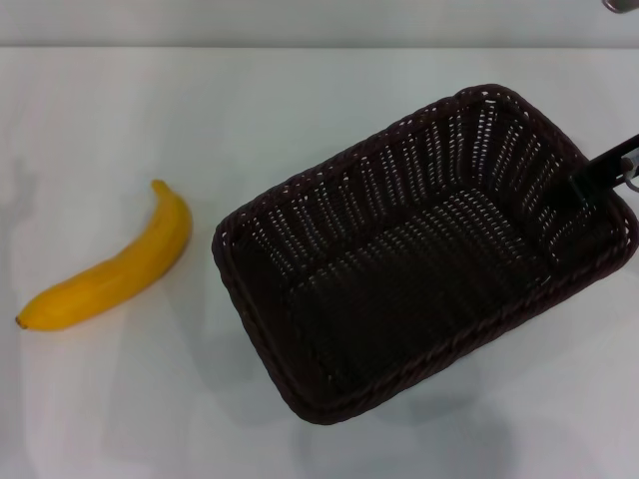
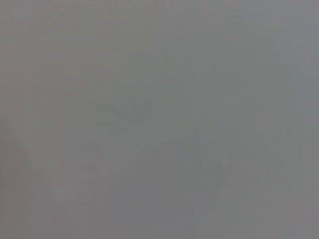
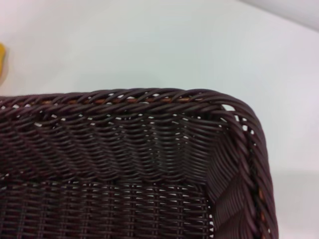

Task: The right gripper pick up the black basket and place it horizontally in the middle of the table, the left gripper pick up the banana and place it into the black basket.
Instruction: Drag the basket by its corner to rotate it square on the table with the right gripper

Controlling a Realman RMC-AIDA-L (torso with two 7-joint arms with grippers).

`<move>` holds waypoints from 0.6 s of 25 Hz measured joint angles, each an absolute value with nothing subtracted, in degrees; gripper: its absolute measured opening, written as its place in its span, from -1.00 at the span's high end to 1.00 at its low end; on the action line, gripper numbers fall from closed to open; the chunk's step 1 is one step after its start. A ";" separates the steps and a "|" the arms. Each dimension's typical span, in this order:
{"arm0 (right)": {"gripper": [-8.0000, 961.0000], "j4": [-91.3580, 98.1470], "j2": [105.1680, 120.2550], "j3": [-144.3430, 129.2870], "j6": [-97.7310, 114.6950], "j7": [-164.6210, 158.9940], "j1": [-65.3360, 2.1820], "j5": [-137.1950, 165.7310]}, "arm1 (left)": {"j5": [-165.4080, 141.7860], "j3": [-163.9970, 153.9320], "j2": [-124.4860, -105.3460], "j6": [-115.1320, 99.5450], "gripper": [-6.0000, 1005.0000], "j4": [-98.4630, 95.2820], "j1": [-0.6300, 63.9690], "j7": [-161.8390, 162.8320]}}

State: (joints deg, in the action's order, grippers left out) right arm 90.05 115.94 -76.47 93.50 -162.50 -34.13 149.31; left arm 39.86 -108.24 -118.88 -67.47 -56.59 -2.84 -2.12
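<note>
The black basket (image 1: 424, 254) sits askew to the table's far edge, so my right gripper should keep its end rim (image 1: 611, 208), move the basket farther away and turn it straighter.
The black basket (image 1: 419, 259) sits at the middle right of the white table (image 1: 120, 399), turned at a slant, and nothing lies in it. My right gripper (image 1: 581, 188) reaches in from the right edge. One thin black finger bar lies inside the basket's right end wall, not yet shut on the rim there. The right wrist view looks down into one corner of the basket (image 3: 129, 144). The yellow banana (image 1: 115, 267) lies on the table to the basket's left, apart from it. A sliver of it (image 3: 2, 62) shows in the right wrist view. My left gripper is out of view.
The table's far edge (image 1: 300, 46) runs across the top of the head view. The left wrist view shows only a flat grey field.
</note>
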 joint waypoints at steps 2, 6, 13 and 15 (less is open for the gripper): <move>0.68 90.66 116.19 -76.02 93.49 -162.69 -33.69 149.38 | 39.66 -107.94 -118.86 -67.45 -0.77 -56.26 -2.59 -0.85; 0.68 90.41 116.22 -74.76 92.84 -162.78 -33.55 148.45 | 39.18 -107.77 -118.84 -67.45 -0.77 -56.18 -2.33 0.04; 0.70 85.95 115.39 -70.63 92.13 -162.70 -35.84 149.01 | 39.17 -107.73 -118.82 -67.43 -0.77 -55.29 -1.01 1.35; 0.70 84.52 115.19 -69.44 92.02 -162.67 -36.65 149.75 | 39.17 -107.73 -118.83 -67.40 -0.77 -54.85 -0.55 1.94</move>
State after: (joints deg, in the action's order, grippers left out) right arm 84.52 115.19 -69.44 92.02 -162.67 -36.65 149.75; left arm 39.17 -107.73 -118.83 -67.40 -54.85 -0.55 1.94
